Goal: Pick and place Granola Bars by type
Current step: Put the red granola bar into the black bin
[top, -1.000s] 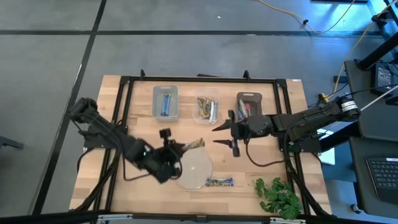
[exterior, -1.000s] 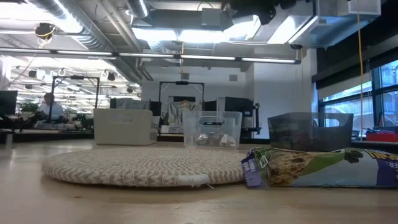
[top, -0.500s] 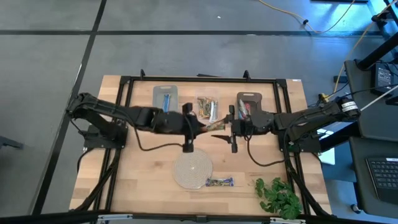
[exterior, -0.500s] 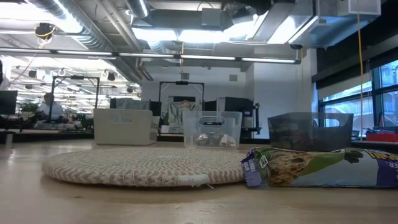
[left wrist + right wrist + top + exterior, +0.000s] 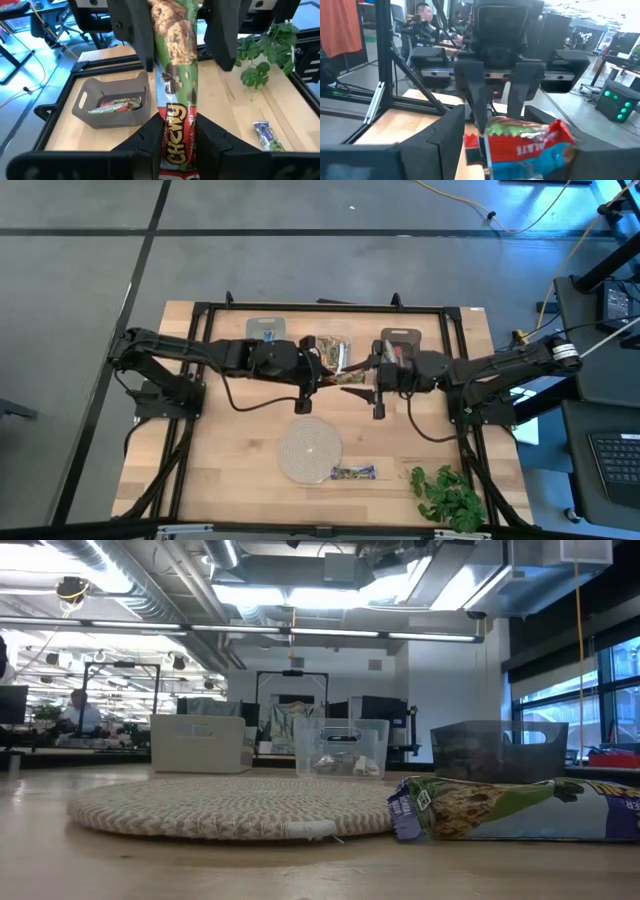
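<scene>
The dark bin (image 5: 403, 340) for this red-ended granola bar is on the right gripper's side, so the robot's right gripper should grab the bar's far end (image 5: 358, 377) and put the bar in there.
My left gripper (image 5: 322, 377) is shut on a green-tan granola bar (image 5: 174, 65) with a red end, held in the air in front of the middle bin (image 5: 333, 352). My right gripper (image 5: 362, 381) faces it, open. Its two fingers (image 5: 139, 35) stand on either side of the bar's far end and show no clear touch. Another bar with a blue end (image 5: 352, 473) lies flat on the table beside the round woven mat (image 5: 310, 452). It also shows in the low view (image 5: 510, 808). My left gripper pinches the bar near its red "Chewy" end (image 5: 176, 131) between its two fingers (image 5: 150, 137). The fingers come level from the table's left and lie along the bar. The bar sticks out ahead of them toward my right gripper, lifted clear of the table.
Three bins stand in a row at the far side: one with a blue bar (image 5: 265, 345), the middle one with tan-green bars, and a dark one (image 5: 398, 348) with reddish bars (image 5: 117, 105). A leafy sprig (image 5: 448, 495) lies at the near right corner.
My left gripper has carried the bar up from beside the mat toward the far edge and the right. It has turned level, and the bar's free end now lies between my right gripper's open fingers. My right gripper has stayed about where it was.
</scene>
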Motion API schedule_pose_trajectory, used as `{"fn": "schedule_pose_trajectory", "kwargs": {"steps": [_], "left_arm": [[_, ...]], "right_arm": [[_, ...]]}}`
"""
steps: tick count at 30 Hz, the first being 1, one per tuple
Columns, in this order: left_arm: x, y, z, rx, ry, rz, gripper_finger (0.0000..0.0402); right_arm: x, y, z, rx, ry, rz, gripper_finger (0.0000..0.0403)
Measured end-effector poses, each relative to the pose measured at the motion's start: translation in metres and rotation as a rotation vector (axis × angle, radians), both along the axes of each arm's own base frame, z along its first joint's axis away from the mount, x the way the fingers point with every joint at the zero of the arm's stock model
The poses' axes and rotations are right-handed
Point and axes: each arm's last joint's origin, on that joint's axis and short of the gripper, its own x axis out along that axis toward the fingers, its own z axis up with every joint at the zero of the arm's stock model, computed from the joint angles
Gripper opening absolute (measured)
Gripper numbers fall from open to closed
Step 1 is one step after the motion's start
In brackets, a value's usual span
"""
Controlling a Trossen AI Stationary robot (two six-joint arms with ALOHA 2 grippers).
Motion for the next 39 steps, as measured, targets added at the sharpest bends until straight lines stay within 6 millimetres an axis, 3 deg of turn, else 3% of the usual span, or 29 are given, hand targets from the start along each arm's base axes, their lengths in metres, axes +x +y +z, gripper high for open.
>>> {"fn": "schedule_pose_trajectory", "kwargs": {"steps": [6, 18, 25, 32, 39], "left_arm": [[0.001, 0.004, 0.001, 0.004, -0.009, -0.015, 0.0078], [0.001, 0.004, 0.002, 0.072, -0.012, -0.032, 0.0087], [0.001, 0.004, 0.002, 0.068, -0.013, -0.028, 0.0094], [0.001, 0.003, 0.001, 0.06, -0.002, -0.043, 0.014], [-0.009, 0.007, -0.004, 0.08, 0.101, -0.009, 0.0201]], "right_arm": [[-0.002, 0.0, 0.003, 0.009, -0.009, 0.0, 0.02], [-0.002, 0.0, 0.003, 0.008, -0.009, -0.001, 0.0094], [-0.002, -0.001, 0.002, 0.011, -0.009, -0.023, 0.0073], [-0.002, -0.002, 0.002, 0.011, -0.002, -0.048, 0.0073], [-0.01, -0.008, 0.004, 0.033, 0.03, -0.214, 0.0073]]}}
